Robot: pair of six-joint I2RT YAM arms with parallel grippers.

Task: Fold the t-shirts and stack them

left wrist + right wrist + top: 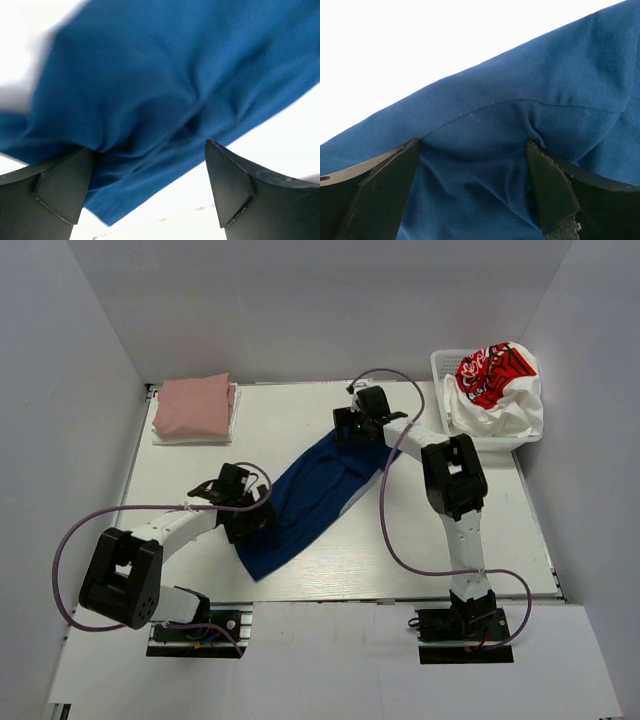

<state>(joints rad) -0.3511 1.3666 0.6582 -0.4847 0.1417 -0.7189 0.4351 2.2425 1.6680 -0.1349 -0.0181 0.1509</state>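
The navy blue t-shirt lies at a slant across the table, so next my left gripper takes hold of the t-shirt's near end and swings it straight below the far end before folding.
A navy blue t-shirt lies rumpled in a diagonal band across the middle of the table, a sliver of white print showing at its right edge. My left gripper is open low over its near left end; blue cloth fills the space between the fingers. My right gripper is open at the shirt's far end, with a seamed fold of blue fabric lying between its fingers. Neither pair of jaws is closed on the cloth. A dusty-pink t-shirt lies folded at the back left.
Under the pink shirt a folded white one shows at the edge. A white lattice basket at the back right holds white t-shirts with red graphics. Grey walls enclose the table, and purple cables loop beside both arms.
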